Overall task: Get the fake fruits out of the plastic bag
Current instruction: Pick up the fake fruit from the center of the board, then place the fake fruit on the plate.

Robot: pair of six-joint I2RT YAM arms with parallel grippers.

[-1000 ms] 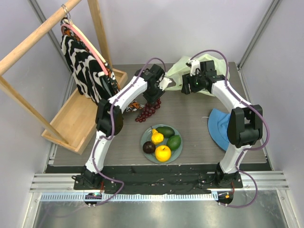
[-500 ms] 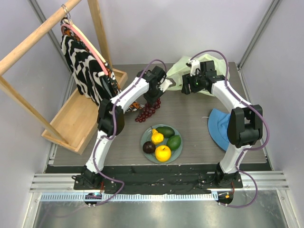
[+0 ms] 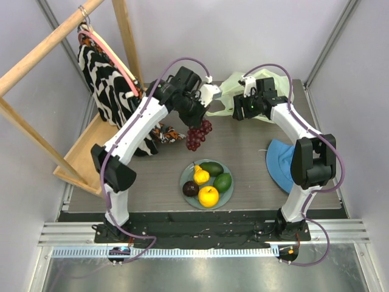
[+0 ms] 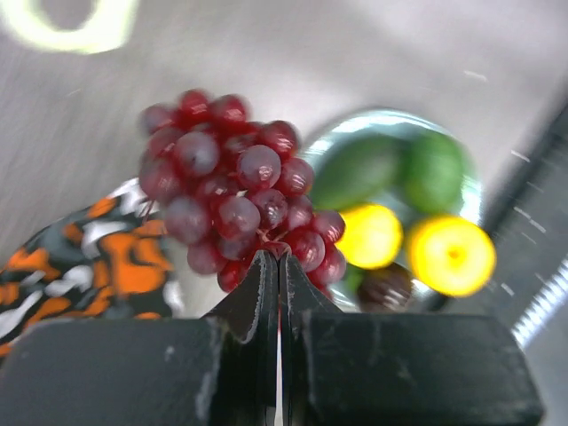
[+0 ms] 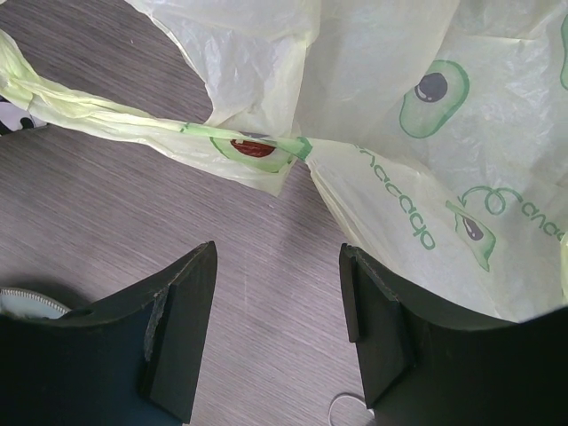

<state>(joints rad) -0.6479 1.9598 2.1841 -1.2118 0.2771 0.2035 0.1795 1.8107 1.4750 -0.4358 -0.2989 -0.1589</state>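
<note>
The grape bunch (image 3: 196, 137) hangs by its stem, away from the bag. My left gripper should keep going toward the plate (image 3: 206, 185) until the grape bunch lies on the plate's fruits.
My left gripper (image 3: 196, 120) is shut on the stem of the dark-red grape bunch (image 3: 198, 135), which hangs above the table behind the plate; the bunch fills the left wrist view (image 4: 232, 202) above the closed fingertips (image 4: 266, 271). The plate (image 3: 189, 176) holds a yellow-orange fruit (image 3: 208, 196), two green fruits (image 3: 222, 181), a small yellow one (image 3: 200, 176) and a dark purple one (image 3: 190, 188). The pale yellow-green plastic bag (image 3: 246, 88) lies at the back. My right gripper (image 3: 239, 113) is open and empty beside the bag's handle (image 5: 222, 146).
A wooden rack (image 3: 100, 152) with a zebra-print garment (image 3: 106, 88) stands at the left. An orange-patterned cloth (image 3: 167, 134) lies beside it. A blue cloth hat (image 3: 279, 161) lies at the right edge.
My left gripper has lifted the grape bunch off the table and shifted toward the plate; the left arm has risen. The right arm has stayed still.
</note>
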